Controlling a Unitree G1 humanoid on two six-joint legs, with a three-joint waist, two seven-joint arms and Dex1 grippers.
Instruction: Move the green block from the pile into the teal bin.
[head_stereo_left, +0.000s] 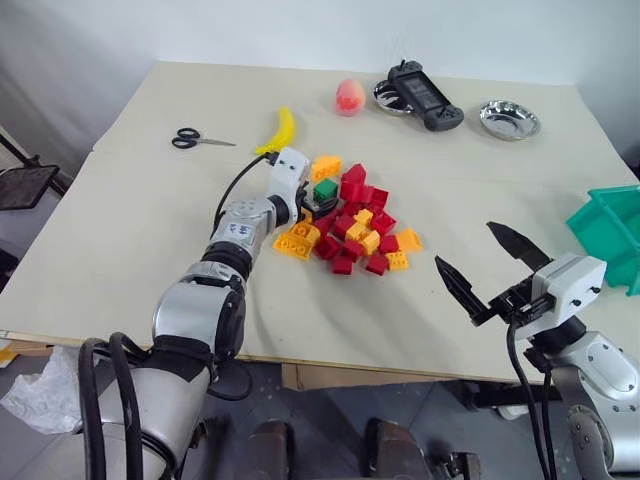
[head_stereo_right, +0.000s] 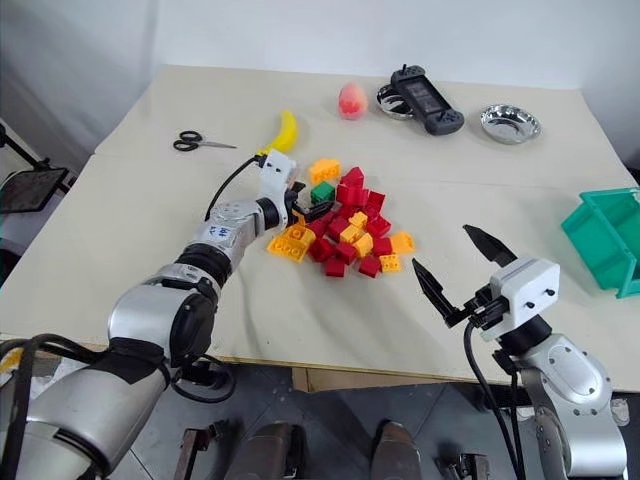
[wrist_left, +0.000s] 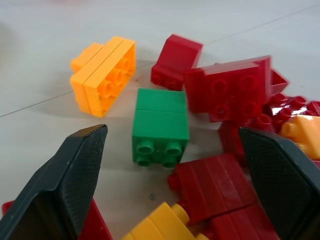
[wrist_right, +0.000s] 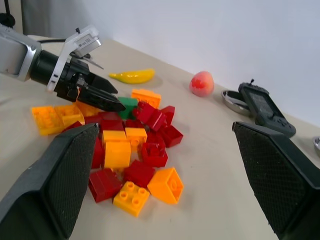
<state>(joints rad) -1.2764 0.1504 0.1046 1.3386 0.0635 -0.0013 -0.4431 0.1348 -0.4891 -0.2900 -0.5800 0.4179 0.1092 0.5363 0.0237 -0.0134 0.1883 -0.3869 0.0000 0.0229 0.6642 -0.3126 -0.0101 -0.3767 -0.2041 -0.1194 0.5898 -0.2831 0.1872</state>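
The teal bin (head_stereo_left: 612, 238) is a long way from my left gripper and the green block, so I should put the green block down midway (head_stereo_right: 449, 270) for my right gripper.
The green block (wrist_left: 160, 127) sits on the table at the far left side of the pile (head_stereo_left: 355, 225) of red and orange-yellow bricks, studs facing my left gripper. My left gripper (head_stereo_left: 312, 203) is open, its two black fingers (wrist_left: 75, 170) spread wide on either side of the block without touching it. The right wrist view also shows that gripper's fingertips (wrist_right: 107, 97) beside the green block (wrist_right: 127, 105). My right gripper (head_stereo_left: 466, 245) hangs open and empty near the table's front right. The teal bin (head_stereo_left: 610, 225) stands at the right edge of the table.
Black scissors (head_stereo_left: 195, 139) and a yellow banana (head_stereo_left: 280, 130) lie behind my left arm. A peach (head_stereo_left: 349, 97), a black game controller (head_stereo_left: 425, 97) resting on a steel bowl (head_stereo_left: 385, 97), and a second steel bowl (head_stereo_left: 509, 119) line the far side.
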